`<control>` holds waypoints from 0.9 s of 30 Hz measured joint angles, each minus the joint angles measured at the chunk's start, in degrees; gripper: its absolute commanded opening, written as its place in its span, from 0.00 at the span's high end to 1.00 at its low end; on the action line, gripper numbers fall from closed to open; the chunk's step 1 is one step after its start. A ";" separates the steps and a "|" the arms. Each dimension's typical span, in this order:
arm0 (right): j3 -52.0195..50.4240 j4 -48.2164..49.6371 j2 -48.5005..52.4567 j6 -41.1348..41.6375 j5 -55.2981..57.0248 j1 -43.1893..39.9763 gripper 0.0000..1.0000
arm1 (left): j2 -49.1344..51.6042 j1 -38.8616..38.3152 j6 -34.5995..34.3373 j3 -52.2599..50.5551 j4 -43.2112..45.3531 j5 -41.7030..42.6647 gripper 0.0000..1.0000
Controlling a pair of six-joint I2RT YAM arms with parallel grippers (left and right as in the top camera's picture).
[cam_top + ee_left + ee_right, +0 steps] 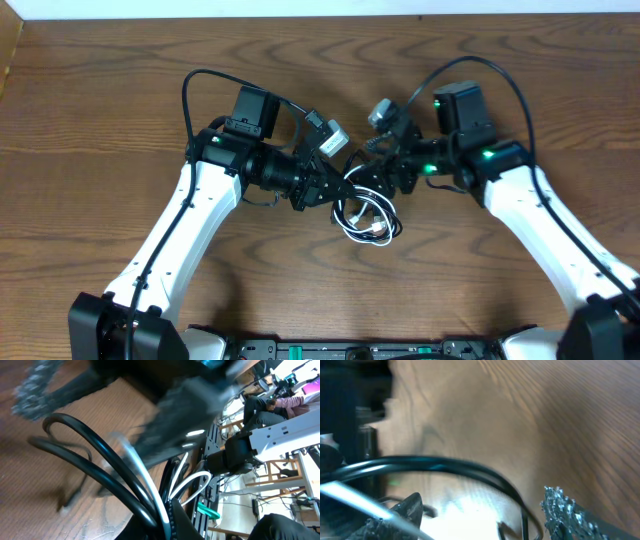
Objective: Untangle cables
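Note:
The fingers of the robot's right gripper are on both sides of just a black cord (512, 491) next to the left gripper, so next the right gripper backs away, grabs the tangled loop (378, 226) and pulls it wide.
The cables (366, 216), one white and the others thin black, hang in a tangled loop from my left gripper, above the wooden table between both arms. My left gripper (335, 190) is at the loop's left edge. In the left wrist view black cords (102, 455) and the white cord (145, 482) run down into my left gripper's jaws (167, 522), which are shut on them. My right gripper (377, 176) is at the loop's upper right. In the right wrist view my right gripper (485, 515) has its fingers wide apart, with a black cord (445, 464) arching between them and the white cord (350, 496) crossing the left finger.
The wooden table (100, 120) stretches to both sides. The thicker black robot cables (200, 85) arch over each arm. The table's front edge with a rail (350, 350) is near the arm bases. The other arm (240, 455) shows in the left wrist view.

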 measured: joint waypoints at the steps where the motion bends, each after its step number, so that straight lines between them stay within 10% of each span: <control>1: 0.00 1.31 0.76 0.96 0.87 0.15 0.31 | 0.00 0.00 -0.02 0.00 0.02 0.02 0.93; 15: -0.02 25.27 5.88 28.15 19.67 -1.86 0.27 | 0.00 0.00 -0.48 0.00 -0.76 0.17 0.93; 27: 0.00 18.16 5.88 32.13 13.46 -4.24 0.25 | 0.00 0.00 -1.09 0.00 -0.92 0.15 0.93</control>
